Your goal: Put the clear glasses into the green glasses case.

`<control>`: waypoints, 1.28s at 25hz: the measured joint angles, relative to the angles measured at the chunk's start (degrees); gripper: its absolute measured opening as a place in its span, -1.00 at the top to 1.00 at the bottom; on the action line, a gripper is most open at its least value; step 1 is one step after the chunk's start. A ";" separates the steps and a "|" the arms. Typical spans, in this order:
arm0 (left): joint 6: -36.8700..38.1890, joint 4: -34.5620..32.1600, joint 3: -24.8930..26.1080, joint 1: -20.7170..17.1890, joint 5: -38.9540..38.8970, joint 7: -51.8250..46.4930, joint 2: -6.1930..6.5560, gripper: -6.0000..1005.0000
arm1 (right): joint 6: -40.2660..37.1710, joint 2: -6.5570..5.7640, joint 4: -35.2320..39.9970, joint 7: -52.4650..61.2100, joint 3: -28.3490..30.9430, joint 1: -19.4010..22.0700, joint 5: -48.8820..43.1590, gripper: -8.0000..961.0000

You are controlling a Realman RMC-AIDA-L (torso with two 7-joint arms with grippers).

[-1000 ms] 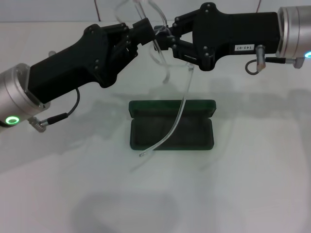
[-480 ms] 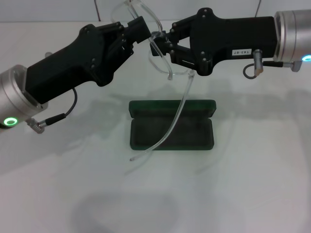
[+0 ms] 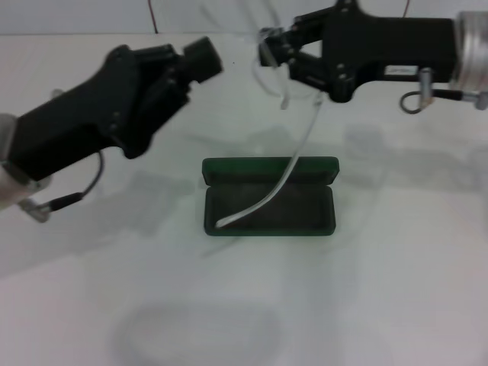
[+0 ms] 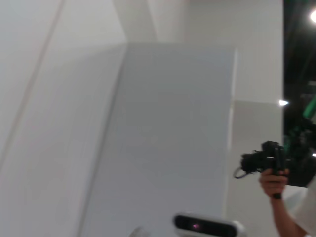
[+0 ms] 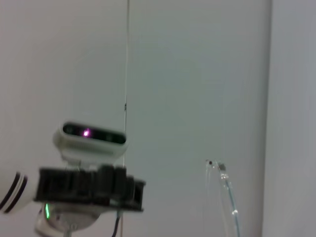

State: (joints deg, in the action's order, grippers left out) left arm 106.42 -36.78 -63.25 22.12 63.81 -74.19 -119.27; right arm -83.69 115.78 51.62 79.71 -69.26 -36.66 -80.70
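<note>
I should first lift the clear glasses away with my right gripper and bring them to my left gripper [image 3: 203, 59], because the long temple arm [image 3: 294, 162] hangs unfolded across the green glasses case.
The green glasses case [image 3: 305, 223] lies open on the white table, lid toward the back. Above and behind it, my right gripper [image 3: 273, 47] is shut on the front of the clear glasses [image 3: 300, 149]. One long clear temple arm hangs down from there, and its tip rests over the front left of the case lining. In the right wrist view a clear temple arm [image 5: 228, 197] shows against the wall. My left gripper [image 3: 200, 61] hovers to the left of the glasses, apart from them, closed and holding nothing.
White table [image 3: 396, 290] all around the case. The left wrist view shows a wall and a person holding a camera [image 4: 266, 160]. My left arm [image 5: 90, 136] appears in the right wrist view.
My left gripper has let go of the glasses and drawn back to the left. My right gripper moved up and right with them, and the hanging temple tip now lies over the case.
</note>
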 joint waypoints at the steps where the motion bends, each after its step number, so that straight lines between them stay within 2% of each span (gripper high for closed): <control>1: 0.02 -0.13 0.61 -0.57 0.00 -0.12 0.11 0.92 | -0.88 -0.04 0.19 0.00 1.06 0.27 0.02 0.74; 5: -0.08 0.31 2.36 -1.78 0.36 -0.28 0.70 0.92 | -8.06 -0.12 2.59 0.54 8.27 3.39 1.99 0.74; 10: -0.47 2.29 2.60 -1.82 1.16 -0.16 1.46 0.92 | -12.89 -0.18 8.46 0.12 12.75 8.99 12.61 0.75; 13: -0.31 2.40 2.19 -1.33 2.35 -0.33 1.07 0.92 | -13.14 -0.08 8.83 -2.16 14.36 10.88 22.11 0.75; 15: 0.05 1.83 0.89 -0.74 2.83 -0.64 0.33 0.92 | -13.29 0.07 6.68 -5.22 14.11 11.19 27.98 0.75; 20: 2.16 1.23 -5.66 2.14 1.82 -0.92 -0.30 0.92 | -13.06 0.07 0.20 -9.34 13.37 7.46 30.68 0.75; 25: 2.66 1.34 -11.63 4.34 -3.18 -0.46 -0.55 0.92 | -12.93 0.05 -10.89 -15.38 12.15 1.36 30.70 0.75; 32: 1.89 2.29 -12.30 6.21 -6.24 -0.38 -0.68 0.92 | -12.46 0.27 -20.78 -19.92 7.41 -4.05 30.95 0.75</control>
State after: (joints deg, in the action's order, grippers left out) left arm 108.31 -34.48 -75.55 28.33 57.57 -74.57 -119.95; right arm -96.15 116.05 30.85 59.78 -61.84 -40.71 -49.75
